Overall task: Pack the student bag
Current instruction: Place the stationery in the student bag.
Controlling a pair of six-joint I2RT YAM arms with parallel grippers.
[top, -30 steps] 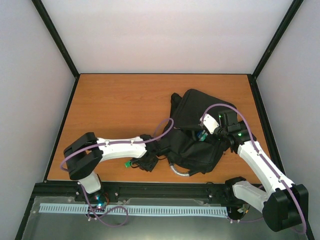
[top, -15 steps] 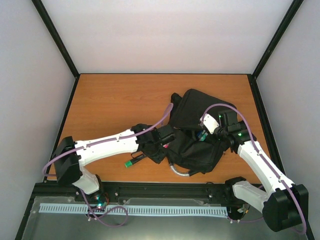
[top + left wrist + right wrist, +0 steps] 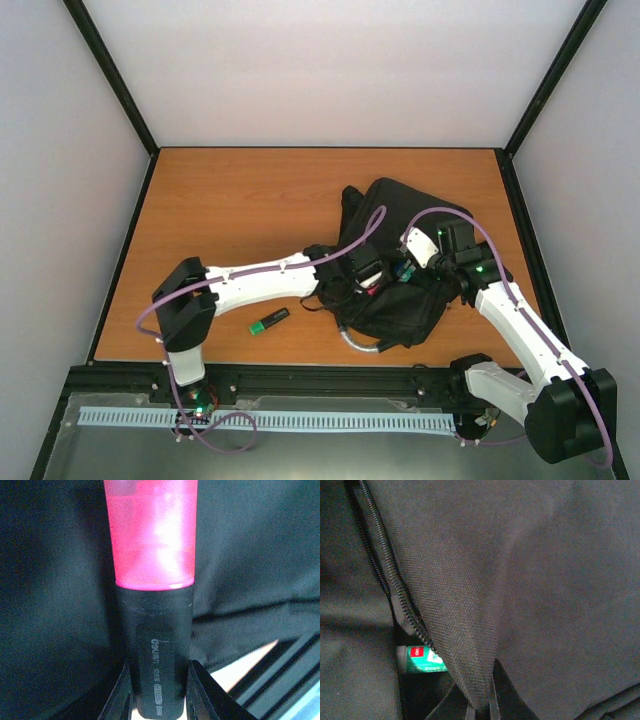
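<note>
The pink cap (image 3: 373, 290) is leading toward the bag's open gap (image 3: 404, 271). My left gripper keeps sliding the highlighter in and lets go once the cap is inside.
The student bag (image 3: 395, 215), a black fabric backpack, lies at the table's right middle. My left gripper (image 3: 371, 281) is over its opening, shut on a highlighter (image 3: 158, 650) with a black body and a translucent pink cap. The left wrist view shows the cap pointing at dark bag fabric (image 3: 55, 580). My right gripper (image 3: 411, 264) is shut on the bag's flap (image 3: 470, 610) beside the zip teeth (image 3: 384, 565), holding it up. Inside the gap lies a green-labelled item (image 3: 422, 659).
A green highlighter (image 3: 268, 321) lies on the wooden table (image 3: 220, 210) left of the bag, near the front edge. The bag's grey loop handle (image 3: 359, 343) sticks out toward the front rail. Black frame posts stand at the table's corners.
My left arm has swung right, from beside the green highlighter to the bag's opening, carrying the pink highlighter. The green highlighter stays on the table. The right arm has not moved.
</note>
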